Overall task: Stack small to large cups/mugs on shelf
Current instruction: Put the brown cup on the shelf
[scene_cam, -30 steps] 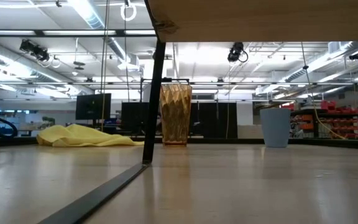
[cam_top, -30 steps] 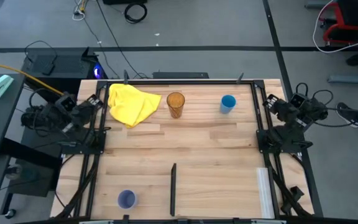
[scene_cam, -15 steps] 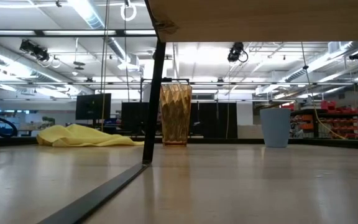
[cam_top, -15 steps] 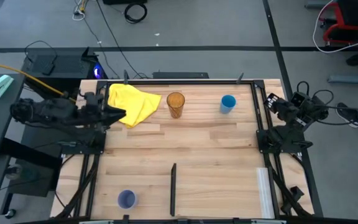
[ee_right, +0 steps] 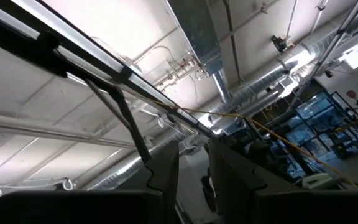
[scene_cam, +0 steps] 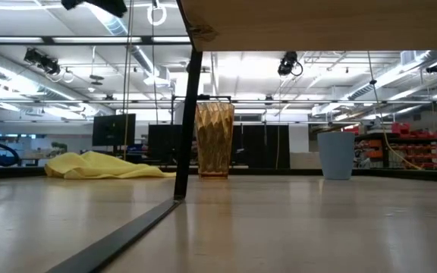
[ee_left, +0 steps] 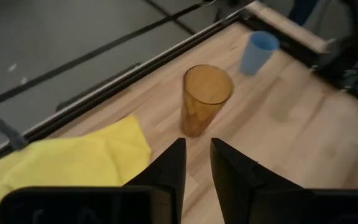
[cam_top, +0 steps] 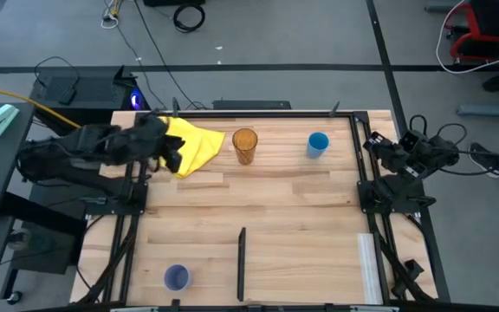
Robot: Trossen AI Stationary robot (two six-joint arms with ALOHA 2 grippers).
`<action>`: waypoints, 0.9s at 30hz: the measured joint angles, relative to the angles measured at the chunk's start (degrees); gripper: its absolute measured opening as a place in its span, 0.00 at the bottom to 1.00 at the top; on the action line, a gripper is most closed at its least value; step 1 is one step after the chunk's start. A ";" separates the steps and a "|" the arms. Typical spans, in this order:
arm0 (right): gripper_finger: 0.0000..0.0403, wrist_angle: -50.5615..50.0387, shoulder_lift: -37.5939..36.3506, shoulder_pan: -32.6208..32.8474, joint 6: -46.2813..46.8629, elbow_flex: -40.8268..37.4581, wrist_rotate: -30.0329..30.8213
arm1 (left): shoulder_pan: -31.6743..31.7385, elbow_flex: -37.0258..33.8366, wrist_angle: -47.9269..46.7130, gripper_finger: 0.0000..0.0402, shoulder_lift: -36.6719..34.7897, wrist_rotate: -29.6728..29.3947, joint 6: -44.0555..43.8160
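Note:
My gripper will find the tall tumbler empty when it lifts it, because the tall tumbler's amber side (cam_top: 246, 154) looks evenly see-through all the way down to the tumbler's base.
The tall amber tumbler (cam_top: 244, 146) (scene_cam: 215, 140) (ee_left: 205, 99) stands upright on its base near the table's far edge. The small blue cup (cam_top: 318, 144) (scene_cam: 335, 155) (ee_left: 258, 51) stands to its right. The lavender cup (cam_top: 177, 277) stands at the near left corner. My left gripper (cam_top: 177, 156) (ee_left: 197, 144) hovers part open above the yellow cloth (cam_top: 196, 144), pointing toward the tumbler and touching nothing. My right gripper (cam_top: 378, 149) (ee_right: 193, 146) waits open at the table's right edge, pointing up at the ceiling.
The yellow cloth (scene_cam: 105, 165) (ee_left: 67, 165) lies crumpled at the far left, just left of the tumbler. A thin dark bar (cam_top: 242, 264) (scene_cam: 127, 235) runs along the table's near middle. A wooden board (scene_cam: 317, 23) on a dark post (scene_cam: 188, 114) spans overhead in the low view.
My left arm has swung out from the table's left edge, coming down and reaching rightward over the yellow cloth toward the amber tumbler. The cups and the cloth have stayed where they were.

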 joint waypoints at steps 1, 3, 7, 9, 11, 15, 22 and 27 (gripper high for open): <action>0.24 0.02 0.50 0.00 0.00 0.00 0.39 | 2.10 0.39 0.01 0.21 1.13 1.54 0.53; 0.24 -0.03 1.45 0.00 0.45 -0.02 0.88 | 6.60 1.30 0.06 0.22 3.42 4.67 2.17; 0.24 0.00 3.36 0.00 2.02 -0.02 2.21 | 15.78 3.53 2.19 0.24 8.81 13.97 6.71; 0.24 0.06 4.19 0.00 2.10 -0.02 2.30 | 20.00 5.02 3.68 0.25 12.01 20.16 8.80; 0.24 0.05 4.89 0.00 2.14 -0.02 2.30 | 23.71 7.39 4.83 0.25 15.80 25.83 10.10; 0.24 0.07 6.07 0.00 2.80 -0.02 2.29 | 28.52 12.91 4.79 0.26 23.97 32.17 12.44; 0.24 0.01 8.78 0.00 8.18 -0.04 2.22 | 30.50 24.23 -0.49 0.27 37.86 36.28 17.73; 0.24 0.02 10.83 0.00 9.64 -0.04 2.17 | 30.50 31.27 -5.71 0.30 46.81 37.85 19.23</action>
